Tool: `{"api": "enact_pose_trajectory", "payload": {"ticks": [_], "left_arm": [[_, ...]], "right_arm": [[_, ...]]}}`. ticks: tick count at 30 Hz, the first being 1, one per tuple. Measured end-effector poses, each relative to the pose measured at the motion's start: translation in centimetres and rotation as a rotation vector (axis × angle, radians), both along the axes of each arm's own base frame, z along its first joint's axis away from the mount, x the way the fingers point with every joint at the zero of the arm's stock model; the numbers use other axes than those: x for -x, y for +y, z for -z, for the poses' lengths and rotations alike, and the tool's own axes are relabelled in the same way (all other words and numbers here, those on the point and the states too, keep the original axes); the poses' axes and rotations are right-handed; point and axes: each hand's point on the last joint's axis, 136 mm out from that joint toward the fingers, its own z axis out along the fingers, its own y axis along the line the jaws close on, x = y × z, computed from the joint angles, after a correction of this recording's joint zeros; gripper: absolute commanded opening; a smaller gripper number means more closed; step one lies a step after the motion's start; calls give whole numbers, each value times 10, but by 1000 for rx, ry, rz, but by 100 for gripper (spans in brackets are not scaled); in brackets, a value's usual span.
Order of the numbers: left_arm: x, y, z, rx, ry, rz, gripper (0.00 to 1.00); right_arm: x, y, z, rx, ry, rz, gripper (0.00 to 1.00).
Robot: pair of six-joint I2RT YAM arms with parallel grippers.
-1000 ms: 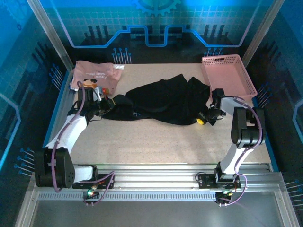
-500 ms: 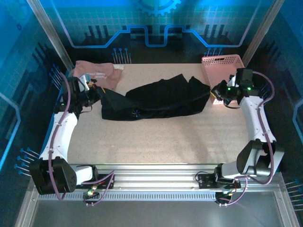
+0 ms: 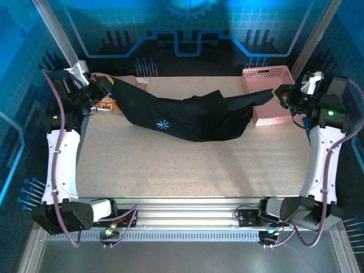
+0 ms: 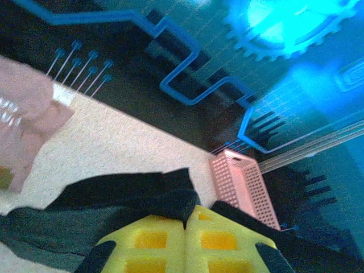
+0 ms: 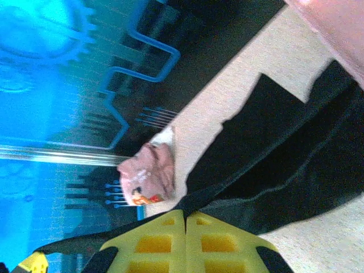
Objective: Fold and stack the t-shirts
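My left gripper and right gripper should lift the black t-shirt's sagging middle point(image 3: 196, 122) high and then lay it open toward the front mat point(image 3: 190, 156), because it bunches up on the mat.
The black t-shirt point(image 3: 187, 116) hangs stretched across the back of the table, lifted at both ends, its middle sagging onto the mat. My left gripper point(image 3: 102, 84) is raised at the far left, shut on one end of the cloth. In the left wrist view the yellow pads point(image 4: 153, 239) pinch black fabric point(image 4: 131, 193). My right gripper point(image 3: 281, 94), raised at the far right, is shut on the other end point(image 5: 284, 153). The pale pink printed t-shirt point(image 5: 151, 170) lies crumpled at the back left corner, mostly hidden behind the black cloth in the top view.
A pink mesh basket point(image 3: 267, 73) stands at the back right, just behind the stretched cloth and beside my right gripper. It also shows in the left wrist view as the basket point(image 4: 244, 187). Open tan mat point(image 3: 187, 165) spreads across the front half.
Both arms rose and swung outward to the table's sides. The black t-shirt went from a heap on the mat to a lifted, taut span between them, now covering much of the pink shirt.
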Motion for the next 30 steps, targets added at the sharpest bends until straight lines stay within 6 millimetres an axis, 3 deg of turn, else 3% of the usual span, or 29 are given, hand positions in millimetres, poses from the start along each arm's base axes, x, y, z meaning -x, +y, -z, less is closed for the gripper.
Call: {"api": "enact_pose_trajectory", "payload": {"ticks": [4, 7, 13, 15, 18, 25, 28, 30], "left_arm": [[8, -5, -58, -1, -129, 14, 0], [15, -7, -85, -14, -206, 26, 0], [20, -12, -93, 19, -219, 46, 0], [24, -14, -104, 23, -238, 52, 0], [41, -19, -143, 15, -331, 67, 0], [105, -35, -262, -32, -656, 97, 0], [125, -39, -292, -55, -748, 102, 0], [131, -40, -301, -64, -780, 103, 0]], "right_arm": [[8, 8, -52, 2, -126, -32, 0], [16, 16, -83, 10, -203, -60, 0], [32, 29, -105, -34, -251, -111, 0], [38, 31, -121, -42, -280, -119, 0], [53, 38, -164, -22, -382, -134, 0], [95, 53, -253, 28, -610, -164, 0], [99, 54, -269, 30, -648, -171, 0], [95, 51, -271, 20, -646, -168, 0]]}}
